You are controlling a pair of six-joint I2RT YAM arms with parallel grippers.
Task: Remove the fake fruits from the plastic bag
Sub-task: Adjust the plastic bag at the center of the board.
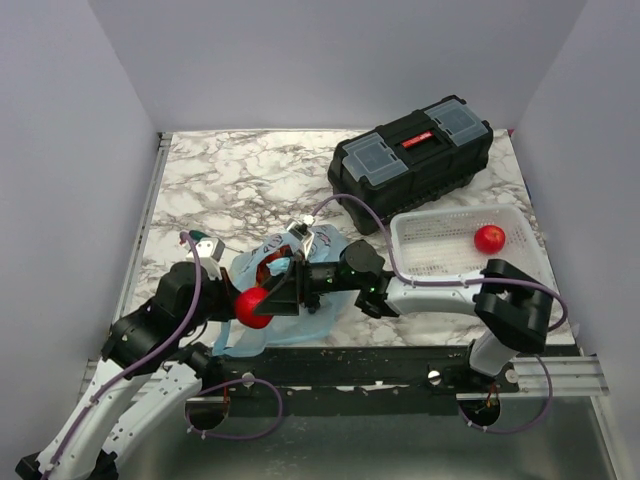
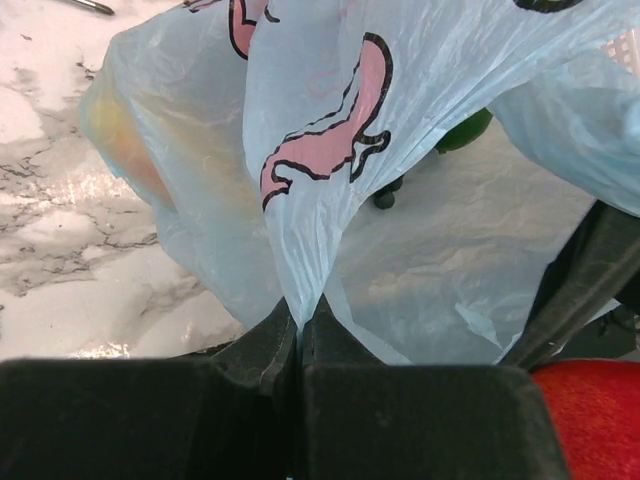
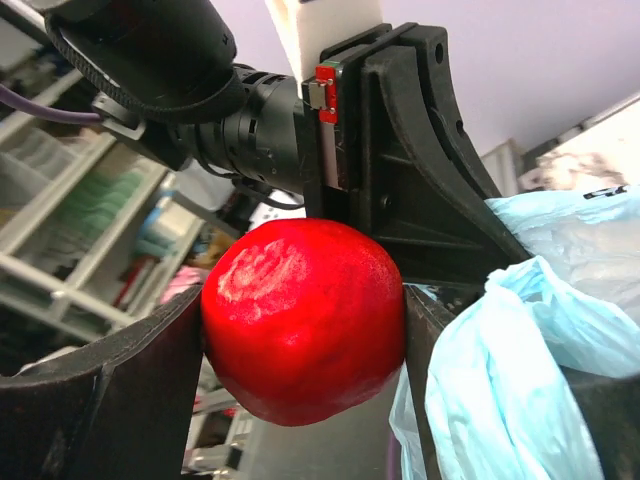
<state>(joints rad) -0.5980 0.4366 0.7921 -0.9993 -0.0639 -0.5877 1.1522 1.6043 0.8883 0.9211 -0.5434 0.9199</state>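
Observation:
My right gripper has a fold of the plastic bag (image 3: 512, 365) hanging over its finger, so it should first pull the red fruit clear past the table's near edge (image 1: 300, 350).
The light-blue plastic bag (image 1: 300, 262) with pink figures lies at the near middle of the table. My left gripper (image 2: 298, 335) is shut on a fold of the bag (image 2: 330, 150). A green fruit (image 2: 463, 133) and a yellow-orange fruit (image 2: 125, 140) show inside or through it. My right gripper (image 1: 262, 298) is shut on a red round fruit (image 3: 303, 318), held at the bag's near-left side close to my left wrist; it also shows from above (image 1: 253, 307). Another red fruit (image 1: 489, 238) lies in the white mesh basket (image 1: 440, 262).
A black toolbox (image 1: 410, 158) stands at the back right, behind the basket. The marble table's near edge runs just in front of the bag. A thin tool with a green handle sits to the left of the bag.

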